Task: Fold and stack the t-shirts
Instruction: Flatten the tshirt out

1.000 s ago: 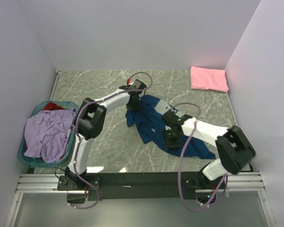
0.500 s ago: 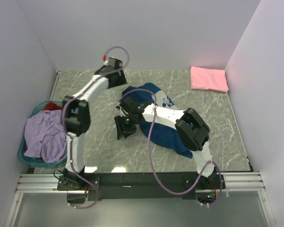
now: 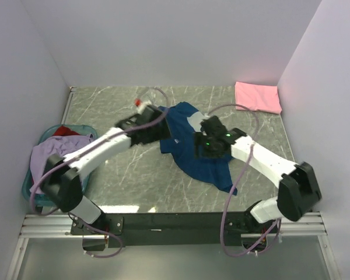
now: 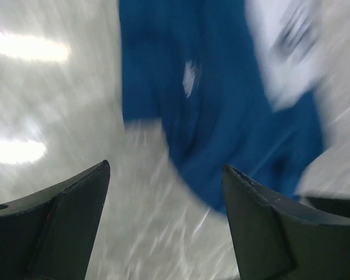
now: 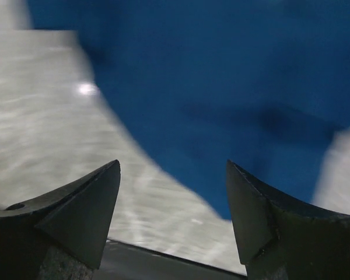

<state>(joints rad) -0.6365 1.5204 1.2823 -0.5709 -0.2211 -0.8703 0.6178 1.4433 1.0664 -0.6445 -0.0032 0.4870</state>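
The navy blue t-shirt's near corner [image 3: 231, 189] slopes away from the basket. Next, my right gripper grips the t-shirt's edge [image 3: 203, 115] by the pale print and pulls the t-shirt straight.
A navy blue t-shirt [image 3: 192, 153] with a pale print lies crumpled in the middle of the marble table. My left gripper [image 3: 158, 132] hovers at the shirt's left edge, open and empty; its wrist view is blurred and shows the blue cloth [image 4: 221, 105] just beyond the left gripper [image 4: 165, 167]. My right gripper [image 3: 204, 150] hangs over the shirt's middle, open; in its wrist view the right gripper [image 5: 172, 164] holds nothing, with blue cloth [image 5: 221, 87] ahead. A folded pink t-shirt [image 3: 258, 97] lies at the back right. A lavender t-shirt [image 3: 57, 164] and a red one [image 3: 64, 130] sit in the basket.
The teal plastic basket [image 3: 28, 188] stands at the table's left edge against the left wall. White walls close the table on the left, back and right. The black base rail [image 3: 175, 221] runs along the near edge.
Both grippers have opened wider. The left arm swung to the back left and came back to the shirt's left edge. The right arm swept left, then returned over the shirt, which now lies differently.
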